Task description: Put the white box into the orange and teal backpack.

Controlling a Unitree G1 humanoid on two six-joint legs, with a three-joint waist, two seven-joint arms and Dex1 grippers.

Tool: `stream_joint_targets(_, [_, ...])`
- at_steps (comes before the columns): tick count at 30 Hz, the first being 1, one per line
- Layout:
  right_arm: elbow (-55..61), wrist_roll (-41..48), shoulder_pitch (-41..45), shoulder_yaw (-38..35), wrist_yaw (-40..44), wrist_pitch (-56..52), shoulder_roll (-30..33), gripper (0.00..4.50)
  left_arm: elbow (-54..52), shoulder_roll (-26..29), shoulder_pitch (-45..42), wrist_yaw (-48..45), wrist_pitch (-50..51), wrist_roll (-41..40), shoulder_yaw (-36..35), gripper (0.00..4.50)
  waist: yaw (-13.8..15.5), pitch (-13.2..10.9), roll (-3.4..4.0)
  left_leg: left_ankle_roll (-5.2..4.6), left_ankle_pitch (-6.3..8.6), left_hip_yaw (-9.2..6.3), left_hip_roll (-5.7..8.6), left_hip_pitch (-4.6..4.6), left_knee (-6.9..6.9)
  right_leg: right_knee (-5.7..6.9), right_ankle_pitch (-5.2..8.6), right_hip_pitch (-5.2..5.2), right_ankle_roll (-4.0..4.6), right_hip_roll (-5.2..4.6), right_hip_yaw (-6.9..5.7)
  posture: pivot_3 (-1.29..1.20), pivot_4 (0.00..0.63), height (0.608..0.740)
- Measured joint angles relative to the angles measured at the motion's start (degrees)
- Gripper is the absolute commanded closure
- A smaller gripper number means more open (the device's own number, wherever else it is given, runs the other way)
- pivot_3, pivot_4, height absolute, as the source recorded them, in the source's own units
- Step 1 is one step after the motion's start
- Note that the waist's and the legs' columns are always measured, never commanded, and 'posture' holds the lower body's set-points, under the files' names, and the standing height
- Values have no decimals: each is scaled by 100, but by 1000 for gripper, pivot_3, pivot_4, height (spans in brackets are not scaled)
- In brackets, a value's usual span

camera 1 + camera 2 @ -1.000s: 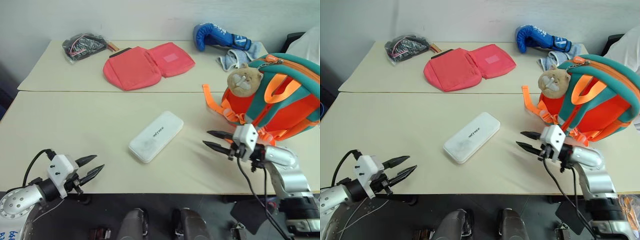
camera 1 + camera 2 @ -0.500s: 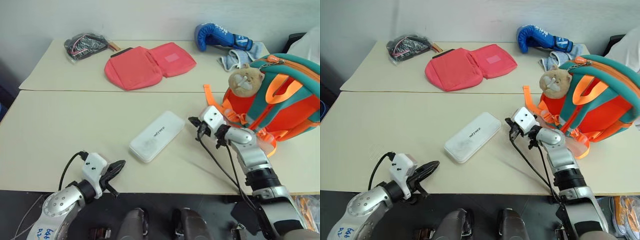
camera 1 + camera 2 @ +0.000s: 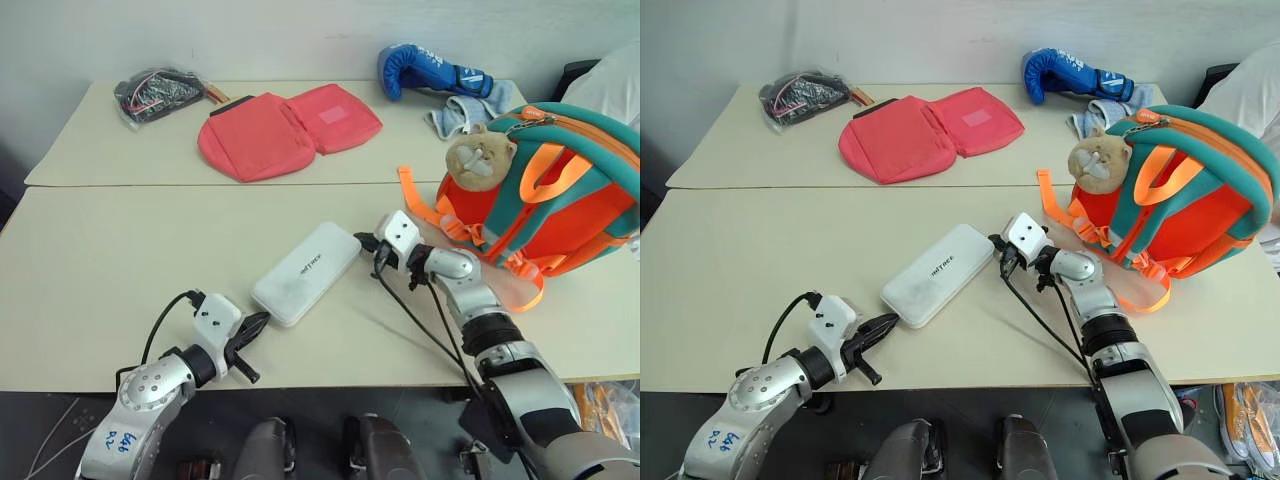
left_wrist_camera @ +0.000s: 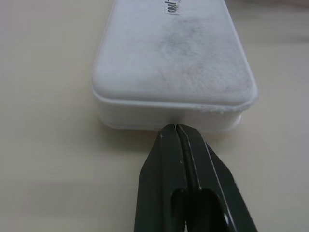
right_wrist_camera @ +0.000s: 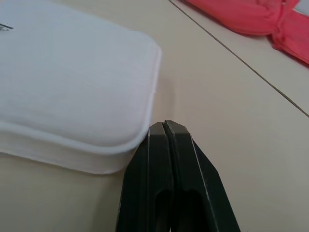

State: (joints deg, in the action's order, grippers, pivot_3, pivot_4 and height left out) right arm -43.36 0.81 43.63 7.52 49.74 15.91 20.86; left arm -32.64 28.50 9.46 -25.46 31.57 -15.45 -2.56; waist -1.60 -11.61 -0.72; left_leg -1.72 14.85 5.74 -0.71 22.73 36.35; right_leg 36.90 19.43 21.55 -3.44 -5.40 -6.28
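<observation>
The white box [image 3: 307, 273] lies slantwise to the table's front edge, so next my right gripper swings the box's far end [image 3: 341, 241] nearer before my left gripper grasps the box's near end.
The white box [image 3: 306, 273] lies flat and slantwise in the middle of the near table. My left gripper [image 3: 262, 320] is shut, and its tips [image 4: 170, 126] sit against the box's near short end. At the box's far end my right gripper [image 3: 362, 240] is also shut, its tips [image 5: 164, 123] at the rim of the far corner. Neither gripper has anything between its fingers. The orange and teal backpack [image 3: 560, 190] stands on the table to the right, with a tan plush animal [image 3: 478, 157] on it and orange straps trailing toward my right arm.
On the far table lie a pink fabric pouch [image 3: 285, 128], a black bag of cables [image 3: 155, 93], a blue boxing glove [image 3: 425, 68] and a grey cloth [image 3: 455, 112]. A seam [image 3: 200, 184] divides the two tables. The near table's front edge runs just behind my left gripper.
Both grippers have shut. The left one has moved right and forward to the box's near end; the right one has moved left to the far end. The box has stayed put.
</observation>
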Motion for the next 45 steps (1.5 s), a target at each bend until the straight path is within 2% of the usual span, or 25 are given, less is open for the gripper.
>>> stream_joint_targets(5, [363, 420, -353, 99, 1746, 565, 506, 4500, 469, 293, 7, -291, -404, 98, -196, 4474, 2, 1, 0, -3, 3, 0, 0, -12, -2, -2, 0, -11, 0, -1, 1, 0, 150, 740])
stream_joint_targets(10, [1192, 708, -985, 320, 2441, 377, 506, 4500, 808, 384, -104, -712, -985, 199, -24, 4474, 1, -2, 3, 0, 3, 4, -2, -18, -14, 2, 0, -6, 1, -1, 4, 0, 150, 740])
stream_joint_targets(16, [2814, 993, -2072, 275, 2491, -473, 1160, 4500, 1094, 568, -448, -1037, -1110, 224, 54, 4474, 107, -1, 3, 0, 9, 1, 0, -14, -8, -8, 0, -9, 1, -7, 4, 0, 150, 740])
stream_joint_targets(19, [3267, 1032, -2444, 132, 2330, -778, 1377, 4500, 1127, 688, -436, -1126, -1098, 216, 26, 4474, 118, -2, 4, 0, 10, 4, 0, -16, -11, -7, 1, -6, 1, -7, 6, 0, 150, 740])
stream_joint_targets(23, [3685, 1136, -2592, -137, 2071, -1060, 1543, 4500, 1130, 1002, -74, -1316, -1057, 61, -472, 4474, 67, -2, 3, 0, 15, 5, -6, -29, -25, -3, 6, -6, 11, -5, 3, 0, 150, 740])
stream_joint_targets(27, [3676, 1116, -2595, -189, 1765, -1128, 1568, 4500, 1212, 1293, 415, -1610, -1044, -173, -1194, 4474, 17, -2, 5, -2, 17, 5, -7, -31, -29, -2, 9, -6, 17, -4, 1, 0, 150, 740])
stream_joint_targets(30, [3537, 1060, -2454, -206, 1527, -1129, 1503, 4500, 1197, 1280, 603, -1743, -1035, -348, -1352, 4474, 15, -2, 5, -3, 18, 5, -7, -30, -26, -4, 9, -7, 16, -5, 2, 0, 150, 740])
stream_joint_targets(37, [3429, 985, -2167, -84, 1360, -1147, 1262, 4500, 951, 749, 299, -1412, -608, -805, -1427, 4474, 36, -2, 3, -1, 16, 4, -7, -27, -24, -2, 9, -8, 16, -5, 1, 0, 150, 740])
stream_joint_targets(45, [3654, 1122, -2033, 270, 1954, -1882, 1278, 4500, 639, 699, 156, -1170, -178, -859, -1109, 4474, 23, -2, 3, -1, 16, 5, -6, -28, -25, -1, 9, -8, 16, -4, 1, 0, 150, 740])
